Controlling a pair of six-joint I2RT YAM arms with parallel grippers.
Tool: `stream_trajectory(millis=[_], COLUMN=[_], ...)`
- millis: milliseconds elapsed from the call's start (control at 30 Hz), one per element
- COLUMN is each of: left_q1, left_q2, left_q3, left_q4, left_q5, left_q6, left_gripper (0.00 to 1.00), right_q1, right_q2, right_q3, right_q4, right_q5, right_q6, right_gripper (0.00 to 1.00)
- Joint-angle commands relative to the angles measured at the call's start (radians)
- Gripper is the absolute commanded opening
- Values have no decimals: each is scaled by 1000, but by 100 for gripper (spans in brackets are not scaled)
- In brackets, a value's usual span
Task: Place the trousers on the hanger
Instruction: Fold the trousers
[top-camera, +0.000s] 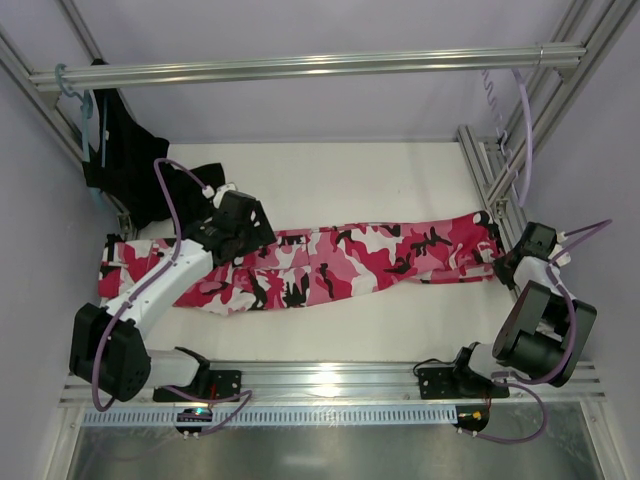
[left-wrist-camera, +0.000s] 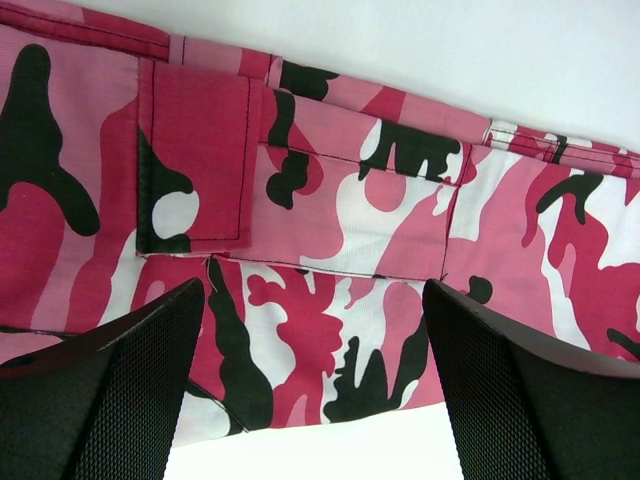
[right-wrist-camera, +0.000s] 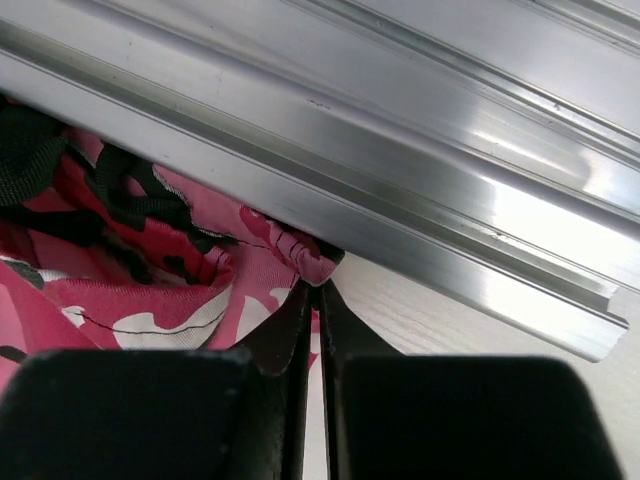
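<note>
Only the corner of the trousers' bunched end beside the aluminium bar is pinched in my right gripper, so next the gripper opens and takes a fuller fold farther in.
The camouflage trousers lie stretched flat across the white table, left to right. My left gripper hovers open just above their left part. In the left wrist view the trousers show a pocket flap, and the gripper has its black fingers wide apart with nothing between them. My right gripper is shut on the trousers' right end. In the right wrist view the gripper pinches a fold of the trousers. A thin pale hanger seems to hang from the rail at the far right.
A teal hanger with a black garment hangs at the rail's left end. An aluminium frame post stands close behind the right gripper, and its bar fills the right wrist view.
</note>
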Motion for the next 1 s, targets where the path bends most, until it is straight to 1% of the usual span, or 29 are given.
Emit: stream_trajectory(millis=[0, 167, 333, 467, 533, 567, 600, 633, 700, 733, 900, 967], left_q1=[0, 0, 0, 0, 0, -2, 0, 0, 0, 0, -2, 0], left_q2=[-15, 11, 79, 91, 91, 87, 82, 77, 61, 56, 45, 44], left_q3=[4, 34, 103, 122, 117, 114, 108, 97, 85, 77, 80, 79], left_q4=[-6, -18, -68, -65, -67, -67, -65, -59, -52, -47, -45, -39], left_q5=[-30, -83, -107, -85, -84, -81, -77, -73, -65, -62, -61, -56], left_q6=[-5, 25, 78, 84, 85, 84, 82, 82, 75, 73, 62, 58], left_gripper=[89, 89, 90, 90, 90, 90, 90, 90, 90, 90, 90, 90], right_q1=[-13, -38, -61, -73, -104, -116, -128, -128, -128, -128, -127, -112], right_q2=[-15, -104, -223, -253, -242, -231, -231, -236, -265, -272, -244, -219], right_q3=[12, 11, 4, 6, 12, 24, 58, 76, 104, 127, 164, 172], right_q4=[-17, -161, -250, -321, -362, -379, -398, -446, -461, -464, -467, -459], right_q5=[69, 143, 155, 216, 238, 221, 203, 207, 172, 102, 1, -27], right_q6=[3, -29, -46, -50, -50, -58, -66, -51, -49, -43, 17, 45], right_gripper=[4, 4, 4, 4, 6, 12, 26, 34, 44, 51, 59, 66])
